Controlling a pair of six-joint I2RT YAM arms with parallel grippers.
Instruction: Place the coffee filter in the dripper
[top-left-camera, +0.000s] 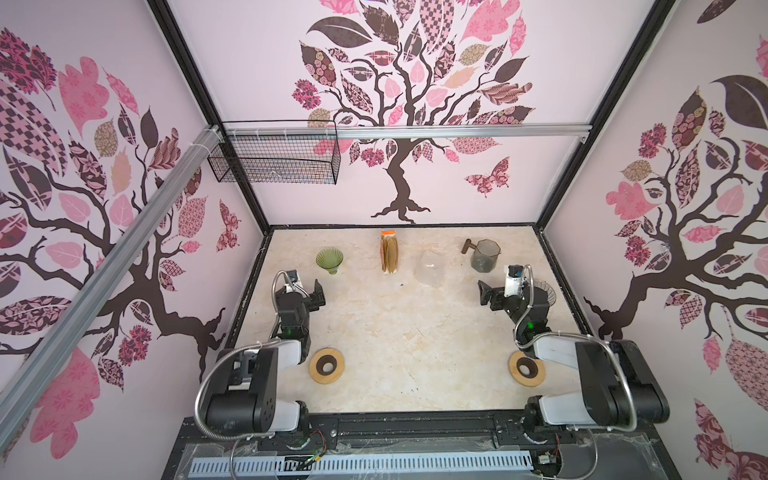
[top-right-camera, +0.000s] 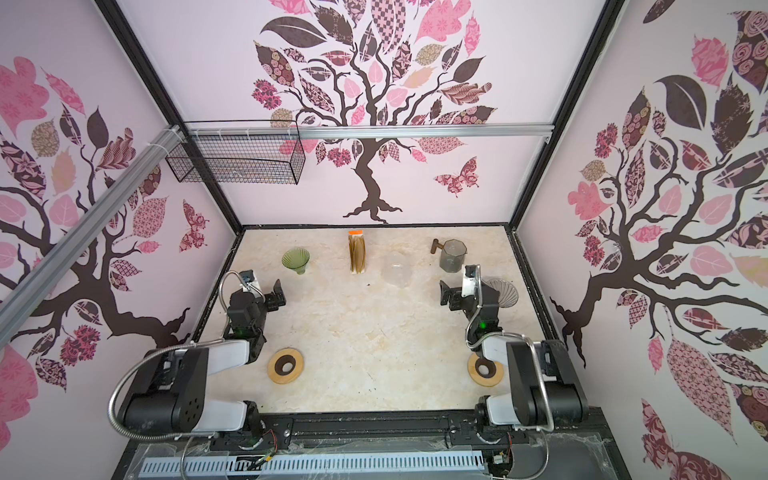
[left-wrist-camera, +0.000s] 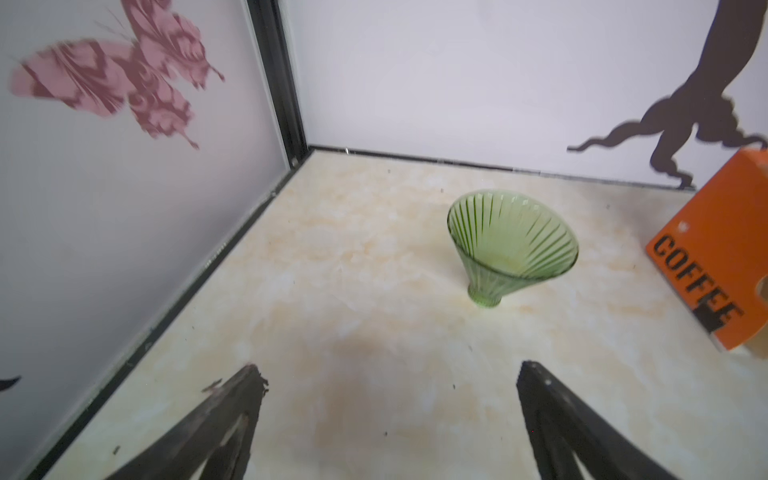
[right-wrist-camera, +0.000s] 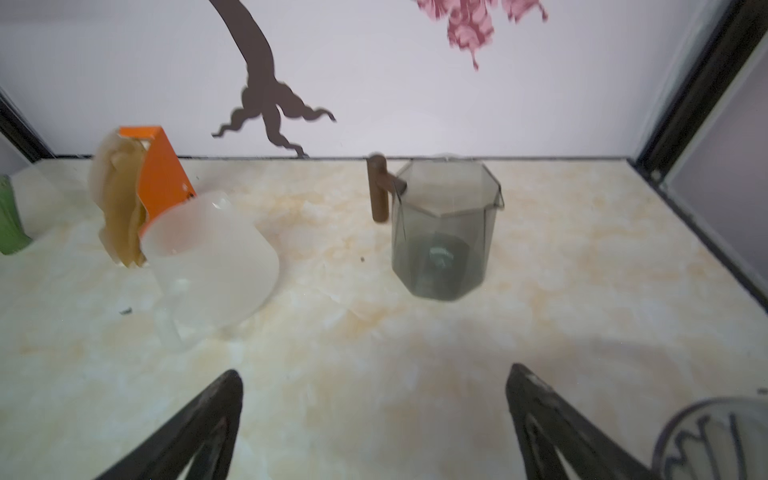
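Note:
The robot's right gripper is low and the grey glass pitcher (top-left-camera: 484, 260) stands far back beyond it, so next the right gripper goes up, comes down over the pitcher's rim (top-left-camera: 488, 244) and pulls the pitcher forward.
Brown paper coffee filters (top-left-camera: 390, 254) (top-right-camera: 356, 254) (right-wrist-camera: 118, 199) stand stacked in an orange box (left-wrist-camera: 715, 257) at the back middle of the table. A green ribbed glass dripper (top-left-camera: 329, 259) (top-right-camera: 296, 260) (left-wrist-camera: 511, 245) stands upright at the back left. A frosted clear jug (top-left-camera: 430, 268) (top-right-camera: 397, 269) (right-wrist-camera: 212, 257) lies right of the box. My left gripper (top-left-camera: 318, 294) (top-right-camera: 278, 293) (left-wrist-camera: 388, 370) is open and empty, short of the green dripper. My right gripper (top-left-camera: 484, 294) (top-right-camera: 445, 293) (right-wrist-camera: 374, 374) is open and empty, short of the frosted jug.
A grey glass pitcher (top-left-camera: 484, 255) (right-wrist-camera: 444, 232) with a wooden handle stands at the back right. A grey ribbed dripper (top-right-camera: 505, 291) (right-wrist-camera: 715, 440) sits beside my right wrist. Two wooden rings (top-left-camera: 325, 365) (top-left-camera: 527, 368) lie near the arm bases. A wire basket (top-left-camera: 274, 156) hangs on the back wall.

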